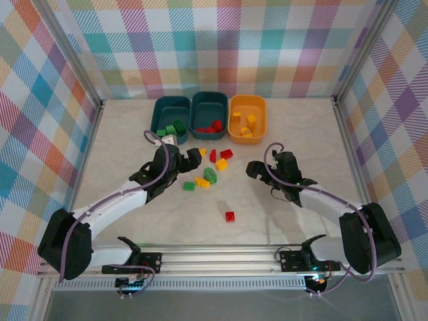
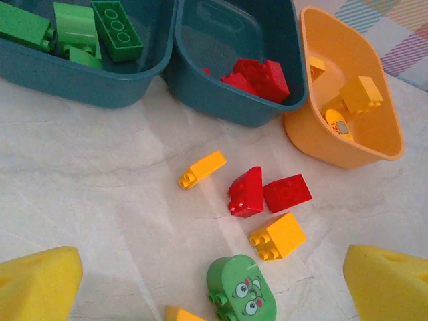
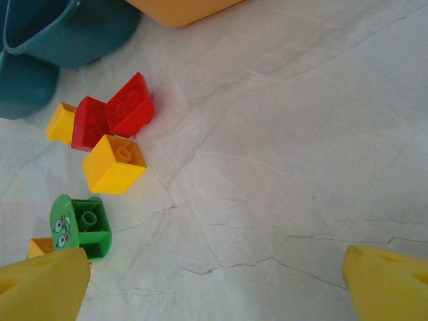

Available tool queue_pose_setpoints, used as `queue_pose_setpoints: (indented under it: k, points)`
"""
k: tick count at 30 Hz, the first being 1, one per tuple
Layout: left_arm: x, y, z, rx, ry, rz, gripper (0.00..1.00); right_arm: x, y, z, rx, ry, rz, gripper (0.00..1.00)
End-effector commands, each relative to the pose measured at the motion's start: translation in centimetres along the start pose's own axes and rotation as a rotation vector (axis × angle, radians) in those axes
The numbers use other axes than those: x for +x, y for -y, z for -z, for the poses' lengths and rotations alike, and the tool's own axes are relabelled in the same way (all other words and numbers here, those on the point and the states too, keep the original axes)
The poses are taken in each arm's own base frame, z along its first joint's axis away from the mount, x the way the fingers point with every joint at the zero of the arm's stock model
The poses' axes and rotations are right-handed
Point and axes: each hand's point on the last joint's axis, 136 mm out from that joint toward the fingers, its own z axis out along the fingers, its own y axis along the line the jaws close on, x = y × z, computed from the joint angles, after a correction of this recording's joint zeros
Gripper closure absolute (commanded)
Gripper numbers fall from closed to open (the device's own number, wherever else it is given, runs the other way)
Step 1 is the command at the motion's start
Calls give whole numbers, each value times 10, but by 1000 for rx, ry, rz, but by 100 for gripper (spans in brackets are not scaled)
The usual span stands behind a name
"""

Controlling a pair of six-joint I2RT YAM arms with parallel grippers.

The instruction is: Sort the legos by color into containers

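The round green face brick (image 1: 210, 175) is lined up with my left gripper's wide-open fingers. My left gripper keeps going down toward that brick and closes around the brick's sides.
Three tubs stand in a row at the back: a teal tub (image 1: 162, 107) with green legos, a teal tub (image 1: 209, 100) with red legos, and an orange tub (image 1: 248, 103) with yellow legos. Loose legos lie before them: two red bricks (image 2: 246, 192) (image 2: 287, 192), a yellow cube (image 2: 279, 235), a thin yellow brick (image 2: 202, 168), a round green face brick (image 2: 242, 289). A lone red brick (image 1: 230, 216) sits nearer. My left gripper (image 1: 194, 158) is open over the cluster's left side, nothing between its fingers. My right gripper (image 1: 255, 168) is open over bare table, right of the cluster.
Metal frame posts and checkered walls enclose the marble table (image 1: 301, 134). A small green brick (image 1: 189, 186) and a yellow brick (image 1: 201, 182) lie at the cluster's near side. Bare table stretches right of the right gripper and toward the near rail (image 1: 221, 257).
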Motion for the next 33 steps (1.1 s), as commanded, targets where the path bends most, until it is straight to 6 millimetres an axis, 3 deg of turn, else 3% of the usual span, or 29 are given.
queue_pose_setpoints:
  k: [1,9,16,20,24,29,33]
  points:
    - [-19,10,-3,31,49,50,0,-17,-9,9,-21,67,8,3]
    - [7,31,-11,117,-113,-85,10,-18,-3,8,9,78,-2,2]
    - [37,43,-18,23,-235,-355,12,-20,4,11,45,96,-6,2]
    - [60,36,-27,-69,-335,-466,11,-22,10,16,75,123,-13,2]
    - [80,34,-34,-114,-396,-564,2,-23,12,17,84,129,-28,1]
    - [111,37,-46,-139,-451,-703,3,-21,15,14,96,122,-31,1]
    - [116,35,-61,-162,-448,-738,4,-20,12,14,85,111,-32,1]
